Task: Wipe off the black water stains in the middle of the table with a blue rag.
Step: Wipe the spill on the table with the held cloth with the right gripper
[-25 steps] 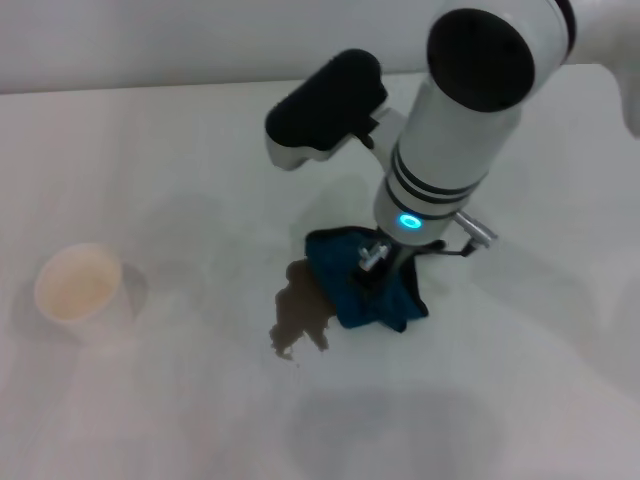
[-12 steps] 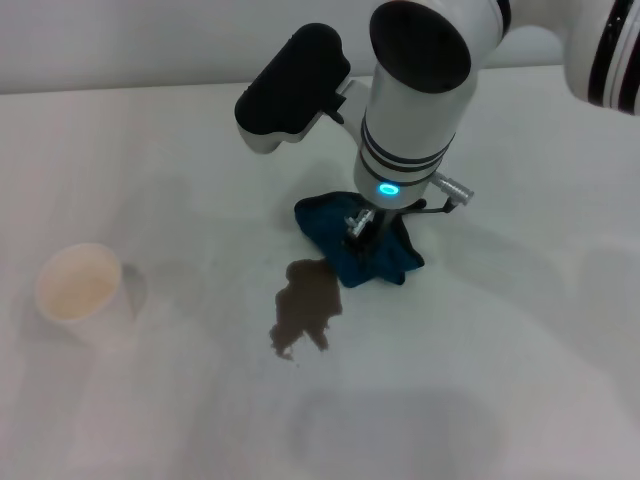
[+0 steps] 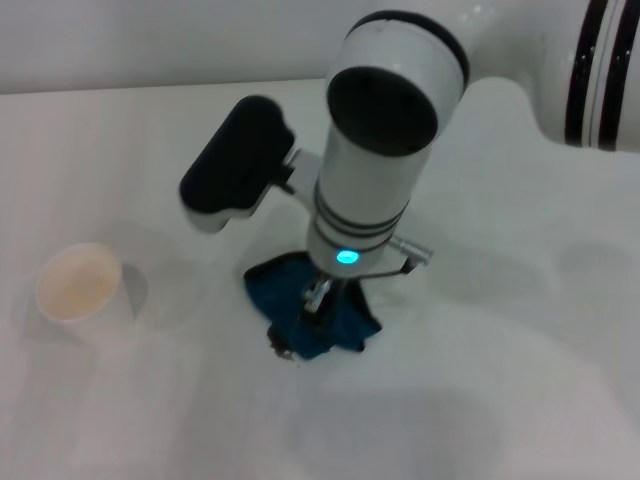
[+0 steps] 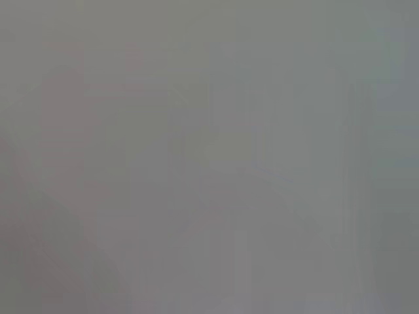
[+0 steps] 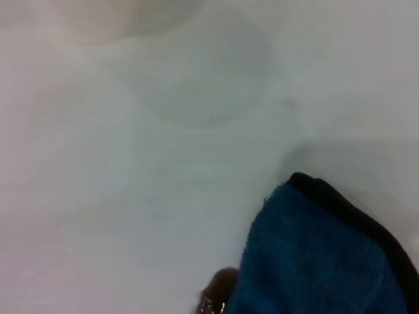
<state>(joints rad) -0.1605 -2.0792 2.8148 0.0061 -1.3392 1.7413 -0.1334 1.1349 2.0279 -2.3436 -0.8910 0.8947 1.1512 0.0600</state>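
A dark bit of the black water stains [image 3: 280,346] shows past the blue rag's near edge, so next my right gripper draws back, then wipes the table nearer me [image 3: 286,395].
In the head view my right gripper [image 3: 318,300] points down and is shut on the blue rag [image 3: 305,312], pressing it onto the white table [image 3: 150,400] near the middle. The rag covers almost all of the brown water stains; only a small dark bit [image 3: 279,349] shows at the rag's near left edge. In the right wrist view the rag [image 5: 327,255] with its black edging fills one corner, and a dark wet patch [image 5: 219,294] shows beside it. The left gripper is out of view; the left wrist view is a blank grey.
A white paper cup [image 3: 78,283] stands on the table well to the left of the rag. The right arm's big white forearm [image 3: 375,150] hangs over the middle and hides the table behind the rag.
My right gripper has dragged the rag left and toward me, from beside the stain to on top of it. The dark blotch, open to view before, is now almost wholly covered.
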